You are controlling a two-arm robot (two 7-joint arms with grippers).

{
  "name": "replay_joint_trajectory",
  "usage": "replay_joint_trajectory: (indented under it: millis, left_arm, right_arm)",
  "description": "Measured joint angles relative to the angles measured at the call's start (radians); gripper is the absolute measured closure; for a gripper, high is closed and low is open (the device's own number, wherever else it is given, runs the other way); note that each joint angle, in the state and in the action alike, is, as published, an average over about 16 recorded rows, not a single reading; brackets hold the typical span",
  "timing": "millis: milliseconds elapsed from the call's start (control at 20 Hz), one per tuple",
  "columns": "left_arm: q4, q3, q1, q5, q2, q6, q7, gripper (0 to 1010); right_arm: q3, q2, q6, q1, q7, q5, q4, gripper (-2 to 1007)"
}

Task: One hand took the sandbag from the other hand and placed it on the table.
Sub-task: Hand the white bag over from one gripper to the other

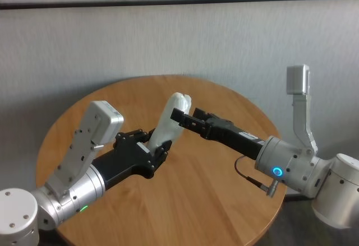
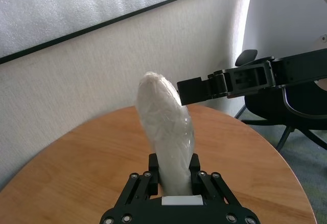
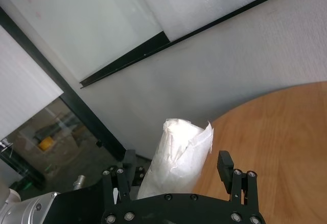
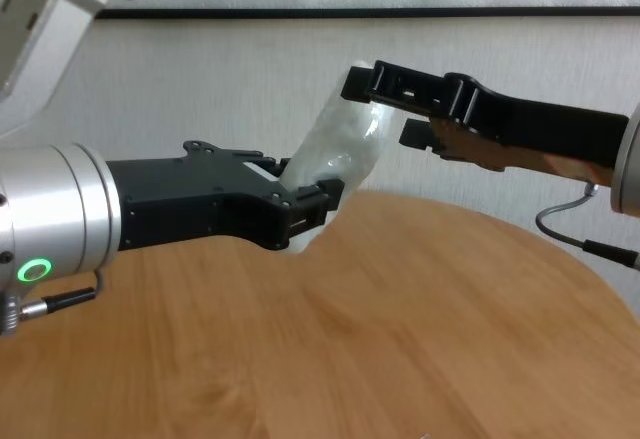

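Observation:
The sandbag goes straight up from its gripped lower end, so it will stay in its long shape when I carry it by its upper part.
My left gripper, the bulky one with the green ring light, is shut on the lower end of the white sandbag and holds it tilted upright above the round wooden table. My right gripper, slim with a blue ring light, is open with its fingers straddling the bag's upper part. In the right wrist view the sandbag stands between its fingers with a small gap. The left wrist view shows the sandbag rising from my left gripper, and the right gripper's finger beside its top. The chest view shows the sandbag.
A pale wall stands behind the table. A black office chair stands on the floor beyond the table's right side. Nothing else lies on the table top.

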Motion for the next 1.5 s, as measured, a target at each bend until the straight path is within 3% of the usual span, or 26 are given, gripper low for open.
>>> replay_joint_trajectory:
  millis: [750, 1500]
  left_arm:
    - [0.000, 0.000, 0.000, 0.000, 0.000, 0.000, 0.000, 650]
    - [0.000, 0.000, 0.000, 0.000, 0.000, 0.000, 0.000, 650]
  right_arm:
    - [-0.046, -0.010, -0.007, 0.039, -0.017, 0.008, 0.037, 5]
    - [-0.069, -0.025, -0.013, 0.063, -0.015, 0.005, 0.066, 4]
